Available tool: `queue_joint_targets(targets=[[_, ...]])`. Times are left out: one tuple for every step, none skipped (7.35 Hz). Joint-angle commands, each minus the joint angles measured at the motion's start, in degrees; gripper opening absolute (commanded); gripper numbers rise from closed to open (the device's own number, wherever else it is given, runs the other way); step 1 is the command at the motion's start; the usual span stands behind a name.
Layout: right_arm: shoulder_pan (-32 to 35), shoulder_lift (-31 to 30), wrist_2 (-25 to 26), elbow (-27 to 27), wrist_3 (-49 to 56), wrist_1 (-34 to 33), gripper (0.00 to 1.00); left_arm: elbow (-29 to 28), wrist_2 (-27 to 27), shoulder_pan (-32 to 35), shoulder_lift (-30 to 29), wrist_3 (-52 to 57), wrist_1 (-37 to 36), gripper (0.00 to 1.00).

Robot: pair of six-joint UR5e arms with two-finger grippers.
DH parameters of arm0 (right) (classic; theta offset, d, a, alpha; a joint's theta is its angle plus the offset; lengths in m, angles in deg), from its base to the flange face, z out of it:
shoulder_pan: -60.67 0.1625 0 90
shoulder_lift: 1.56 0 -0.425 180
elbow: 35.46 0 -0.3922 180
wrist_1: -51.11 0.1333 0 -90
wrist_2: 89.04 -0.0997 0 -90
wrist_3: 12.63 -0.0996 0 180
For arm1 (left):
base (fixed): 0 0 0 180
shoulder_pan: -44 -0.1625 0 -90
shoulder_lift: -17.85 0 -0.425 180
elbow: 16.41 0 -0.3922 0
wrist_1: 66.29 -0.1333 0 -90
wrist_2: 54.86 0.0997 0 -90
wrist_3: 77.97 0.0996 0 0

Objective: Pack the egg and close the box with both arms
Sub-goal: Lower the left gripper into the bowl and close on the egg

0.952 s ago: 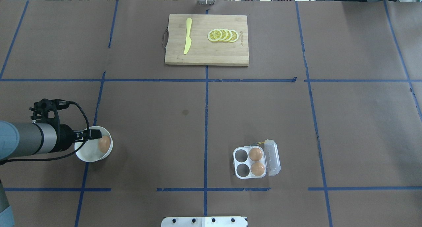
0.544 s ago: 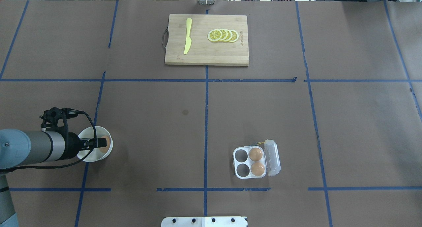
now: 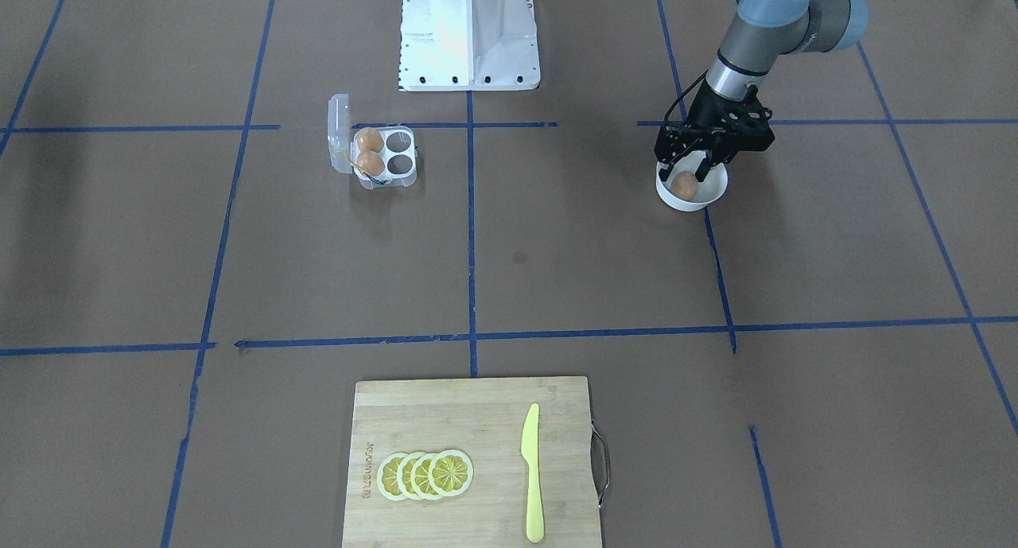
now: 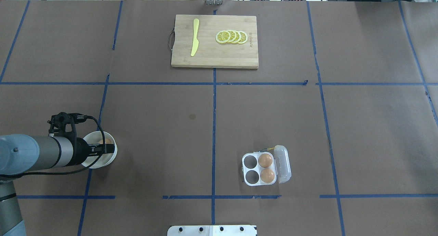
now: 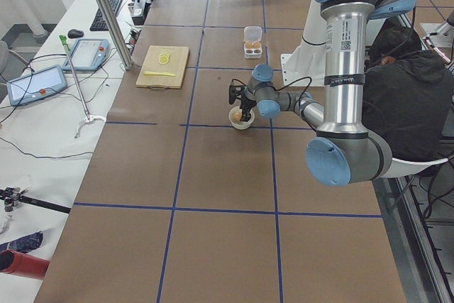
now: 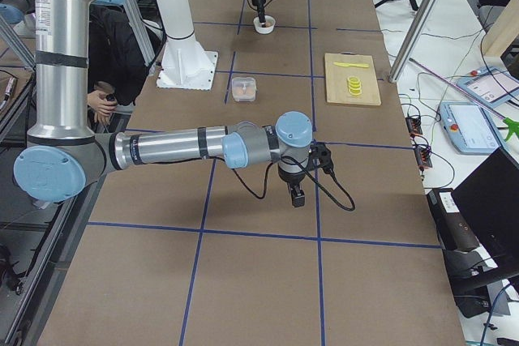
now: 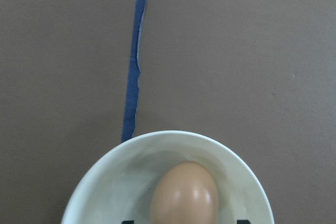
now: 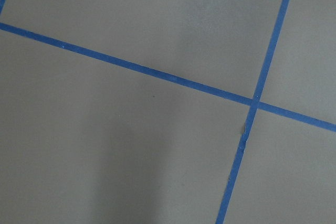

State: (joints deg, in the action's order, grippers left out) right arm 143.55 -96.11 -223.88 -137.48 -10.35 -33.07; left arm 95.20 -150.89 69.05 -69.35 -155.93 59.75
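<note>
The bowl's clear white side [image 3: 712, 188] is all that shows beside the brown egg [image 3: 684, 186], so I expect the bowl to stay behind empty when the robot lifts the egg out.
A brown egg [image 7: 184, 192] lies in a round white bowl [image 7: 105, 166] at the table's left. My left gripper [image 3: 685, 174] reaches down into the bowl [image 3: 716, 194], open, with one finger on each side of the egg [image 3: 683, 186] and apart from it. From overhead the left gripper [image 4: 106, 148] covers most of the egg [image 4: 103, 141]. The clear box [image 4: 247, 167] stands with its lid [image 4: 283, 163] open to the right, two eggs [image 4: 265, 160] in its right cups and its left cups empty. My right gripper [image 6: 296, 196] shows only in the exterior right view, over bare table; I cannot tell its state.
A wooden cutting board [image 4: 214, 54] with a yellow knife [image 4: 195, 37] and lemon slices [image 4: 231, 37] lies at the far middle. The white pedestal base [image 3: 469, 31] stands at the robot's edge. Blue tape lines cross the brown table.
My left gripper has moved right, slightly toward the robot's edge, and down into the bowl, so its fingers now straddle the egg and hide most of it from overhead. The box has not moved.
</note>
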Motion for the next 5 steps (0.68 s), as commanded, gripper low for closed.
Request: queue_joint_targets(targets=[[0.0,-0.02,0.1,0.07,0.0,-0.02,1.0,-0.35,0.05,0.0,-0.26,0.27,0.0,0.73],[0.0,-0.02,0.01,0.07,0.0,0.07,1.0,-0.87,0.05,0.0,-0.34,0.53,0.0,0.73],[0.0,-0.02,0.01,-0.02,0.0,0.07,1.0,-1.4,0.05,0.0,-0.52,0.62,0.0,0.73],[0.0,-0.02,0.01,0.07,0.0,0.07,1.0,-1.66,0.05,0.0,-0.52,0.62,0.09,0.73],[0.0,-0.02,0.1,-0.02,0.0,0.07,1.0,-1.67,0.05,0.0,-0.52,0.62,0.09,0.73]])
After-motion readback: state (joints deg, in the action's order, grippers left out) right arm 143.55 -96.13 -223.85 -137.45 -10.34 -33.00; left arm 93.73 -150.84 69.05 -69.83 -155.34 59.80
